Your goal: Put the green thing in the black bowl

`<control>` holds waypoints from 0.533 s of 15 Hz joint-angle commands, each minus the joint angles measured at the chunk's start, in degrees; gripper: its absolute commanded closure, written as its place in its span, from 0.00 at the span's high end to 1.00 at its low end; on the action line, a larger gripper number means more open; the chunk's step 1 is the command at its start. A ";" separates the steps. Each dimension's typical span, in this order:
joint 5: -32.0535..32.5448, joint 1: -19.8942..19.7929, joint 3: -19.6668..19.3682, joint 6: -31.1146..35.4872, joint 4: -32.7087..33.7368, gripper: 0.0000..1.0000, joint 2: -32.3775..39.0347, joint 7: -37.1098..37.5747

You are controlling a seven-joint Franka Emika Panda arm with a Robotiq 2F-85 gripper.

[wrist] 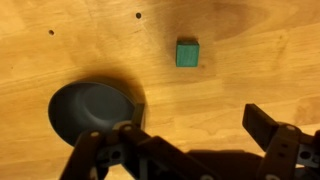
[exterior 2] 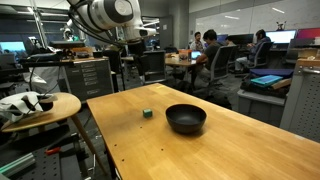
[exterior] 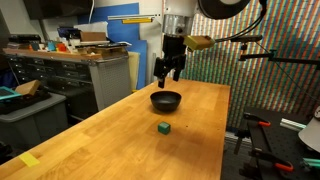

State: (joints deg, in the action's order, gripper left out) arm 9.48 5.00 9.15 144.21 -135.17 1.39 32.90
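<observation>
The green cube (wrist: 187, 53) is square to the robot's open fingers and clear of the black bowl, so the gripper should keep going down to the cube (exterior: 164, 128) and close there.
The green thing is a small green cube (exterior: 162, 128) on the wooden table, in front of the black bowl (exterior: 166, 100). Both also show in an exterior view, the cube (exterior 2: 147, 113) to the left of the bowl (exterior 2: 186, 118). In the wrist view the cube (wrist: 187, 53) lies ahead of the fingers and the bowl (wrist: 90, 110) is at the left, beside one finger. My gripper (exterior: 168, 72) hangs above the table, beside the bowl, open and empty; in the wrist view the gripper (wrist: 195, 122) has its fingers wide apart over bare wood.
The wooden table (exterior: 120, 140) has edges near on both sides. A round side table (exterior 2: 40, 108) with clutter stands beside it. Cabinets (exterior: 70, 75) and a tripod arm (exterior: 265, 55) stand around. People sit at desks (exterior 2: 205, 55) behind.
</observation>
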 commanded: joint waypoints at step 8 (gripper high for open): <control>-5.61 3.16 -1.75 10.36 4.77 1.00 13.80 -6.15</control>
State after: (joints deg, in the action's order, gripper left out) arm 6.72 6.40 8.33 152.93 -133.03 11.82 30.09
